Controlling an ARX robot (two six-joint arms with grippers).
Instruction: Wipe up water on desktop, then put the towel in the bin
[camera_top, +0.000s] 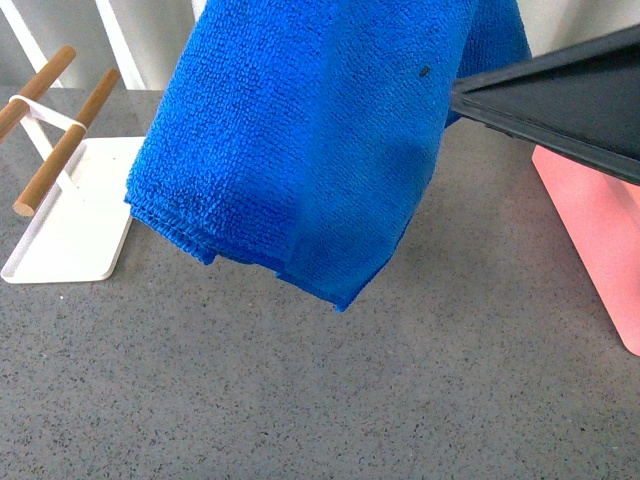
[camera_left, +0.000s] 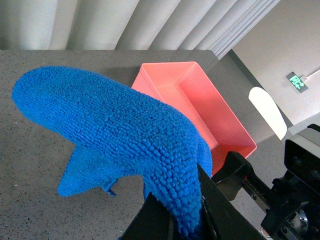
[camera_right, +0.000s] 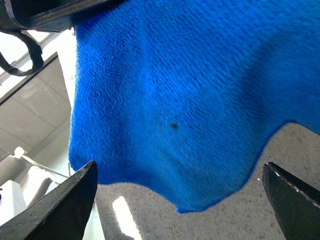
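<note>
The blue towel (camera_left: 132, 125) will sink into a folded heap when I lower it into the pink bin, because the limp lower edge (camera_left: 84, 181) hangs down in folds.
The blue towel (camera_top: 300, 140) hangs in folds above the speckled grey desktop (camera_top: 300, 400), clear of its surface. My left gripper (camera_left: 180, 220) is shut on the towel (camera_left: 115, 130), which drapes out from between its black fingers. The pink bin (camera_left: 200, 105) stands on the desktop beyond the towel, and its wall (camera_top: 600, 240) shows at the right edge of the front view. My right gripper (camera_right: 180, 200) is open, its two fingers wide apart, close beside the hanging towel (camera_right: 190, 100) with nothing between them. A black part of the right arm (camera_top: 560, 95) crosses the upper right.
A flat white tray (camera_top: 75, 220) with wooden rods (camera_top: 65, 140) sits at the left back of the desktop. White vertical slats stand behind the table. No water shows on the visible desktop.
</note>
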